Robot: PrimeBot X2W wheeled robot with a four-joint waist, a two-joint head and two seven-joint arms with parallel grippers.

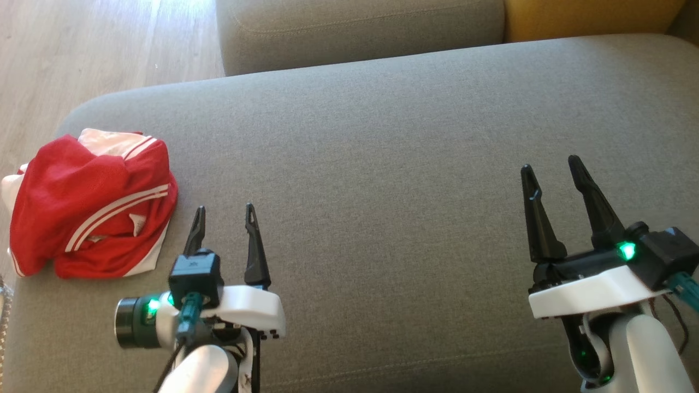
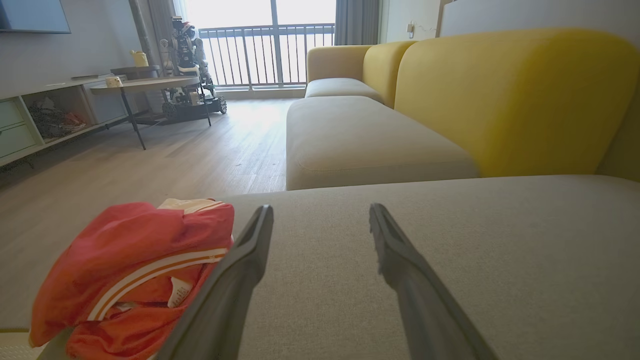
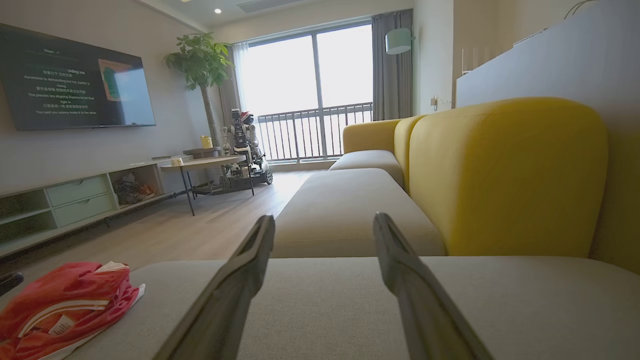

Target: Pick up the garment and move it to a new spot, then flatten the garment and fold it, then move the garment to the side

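Note:
I should expect another red garment to stay behind when I lift the top one [image 1: 73,173], because white and striped edges [image 1: 134,145] stick out around the heap.
A crumpled red garment [image 1: 90,204] with white stripes lies in a heap at the left end of a grey sofa cushion [image 1: 382,164]. It also appears low on the left as the garment [image 2: 130,275] in the left wrist view and the garment [image 3: 62,307] in the right wrist view. My left gripper [image 1: 225,210] hovers open just right of the heap, nothing between its fingers. Over the cushion's right part my right gripper [image 1: 551,164] stands open and empty, far from the cloth.
The cushion's left edge drops to a wooden floor [image 1: 82,49]. A second grey seat [image 2: 360,140] and a yellow backrest [image 2: 510,95] lie beyond. Across the room stand a small table [image 3: 205,165], a low shelf unit [image 3: 65,200] and another robot [image 3: 245,145].

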